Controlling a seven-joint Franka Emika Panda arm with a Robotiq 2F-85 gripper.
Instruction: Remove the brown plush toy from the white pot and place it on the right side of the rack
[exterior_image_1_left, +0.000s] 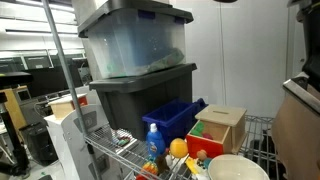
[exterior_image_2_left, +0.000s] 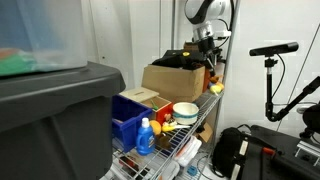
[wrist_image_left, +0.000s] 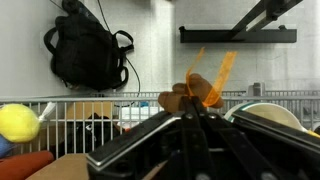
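The brown plush toy (wrist_image_left: 184, 96) is hanging clear of the white pot, so my gripper continues to go inward until open wires (wrist_image_left: 141, 112) are under the toy, and then lets it go.
In the wrist view my gripper (wrist_image_left: 192, 110) is shut on the brown plush toy (wrist_image_left: 178, 97), a small fuzzy lump with an orange tag sticking up from it. The toy hangs in the air above the wire rack (wrist_image_left: 90, 108). The white pot (wrist_image_left: 268, 116) lies lower right of the fingertips, its mouth partly hidden by my fingers. In an exterior view the arm (exterior_image_2_left: 206, 18) reaches down from above, and the gripper (exterior_image_2_left: 207, 62) hangs over the far end of the rack (exterior_image_2_left: 192, 142), beyond the white pot (exterior_image_2_left: 185, 110). The white pot (exterior_image_1_left: 238, 168) shows at the bottom edge in an exterior view.
A cardboard box (exterior_image_2_left: 172, 80), a blue bin (exterior_image_2_left: 127, 118), a blue bottle (exterior_image_2_left: 147, 136) and a wooden box (exterior_image_1_left: 220, 126) crowd the rack. Stacked grey bins (exterior_image_1_left: 138, 60) stand behind. A yellow ball (wrist_image_left: 17, 122) sits at the left, and a black backpack (wrist_image_left: 85, 50) lies beyond the rack.
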